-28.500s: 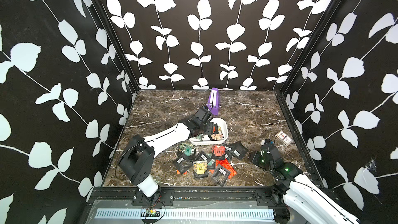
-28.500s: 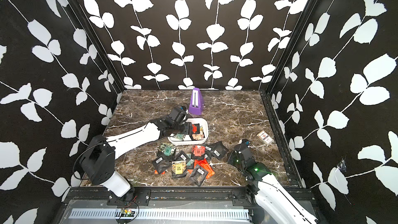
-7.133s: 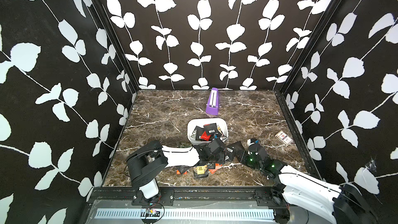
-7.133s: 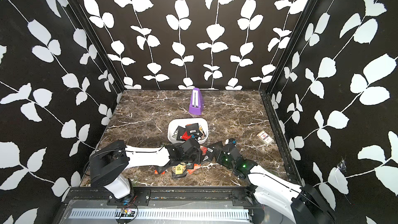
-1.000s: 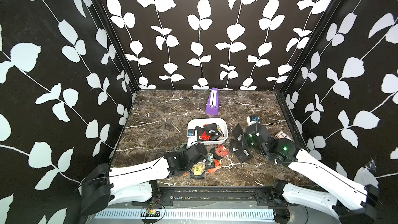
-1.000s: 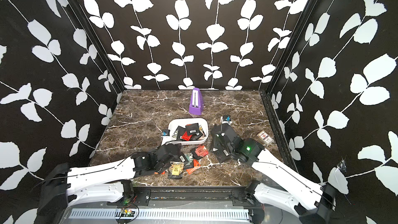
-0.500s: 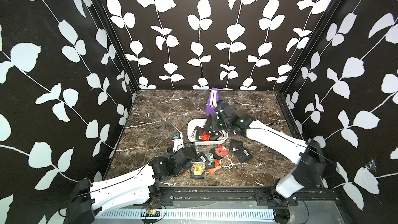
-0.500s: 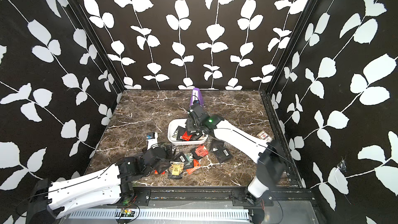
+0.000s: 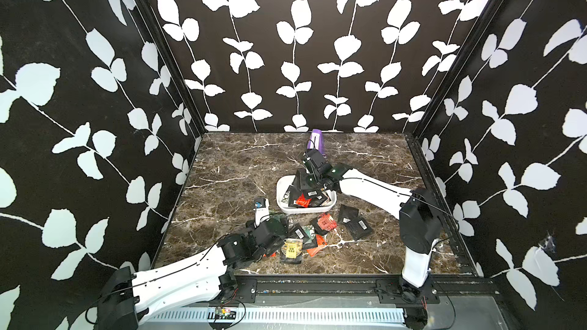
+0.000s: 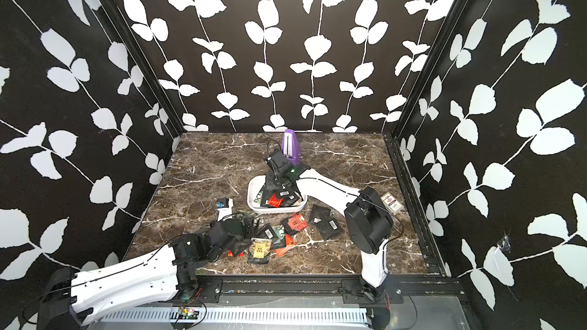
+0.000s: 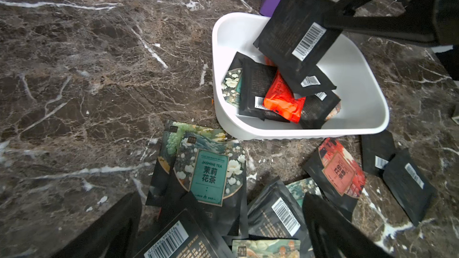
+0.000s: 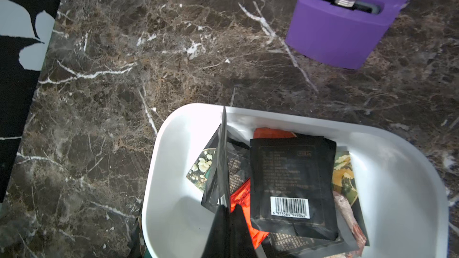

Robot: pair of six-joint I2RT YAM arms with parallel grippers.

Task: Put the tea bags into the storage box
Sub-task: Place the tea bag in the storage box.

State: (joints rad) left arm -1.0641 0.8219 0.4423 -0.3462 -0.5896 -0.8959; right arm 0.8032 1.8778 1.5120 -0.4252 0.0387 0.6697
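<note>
My left gripper should press against the black tea bags (image 11: 389, 164) beside the box while my right gripper takes the outer bag's edge (image 11: 423, 176), because the bags overlap and lie flat.
The white storage box (image 9: 305, 211) (image 10: 276, 211) stands mid-table and holds several tea bags (image 12: 293, 177). My right gripper (image 12: 229, 209) (image 9: 309, 182) hangs over the box's far left part, shut on a black tea bag (image 12: 222, 160) (image 11: 295, 33). That bag hangs tilted above the box. More tea bags (image 9: 324, 222) (image 10: 325, 223) lie loose on the marble in front of the box. My left gripper (image 11: 221, 234) (image 9: 276, 238) is open low over this pile, with a barcode sachet (image 11: 283, 214) and a jasmine one (image 11: 211, 172) before it.
A purple wedge-shaped object (image 9: 316, 142) (image 12: 342, 26) stands just behind the box. A flat card-like pack (image 10: 391, 202) lies near the right wall. The right arm (image 9: 374, 190) stretches across the table's right half. Black walls close three sides.
My right arm has swung left, carrying the black tea bag from right of the box to above it. My left gripper has opened wide over the pile.
</note>
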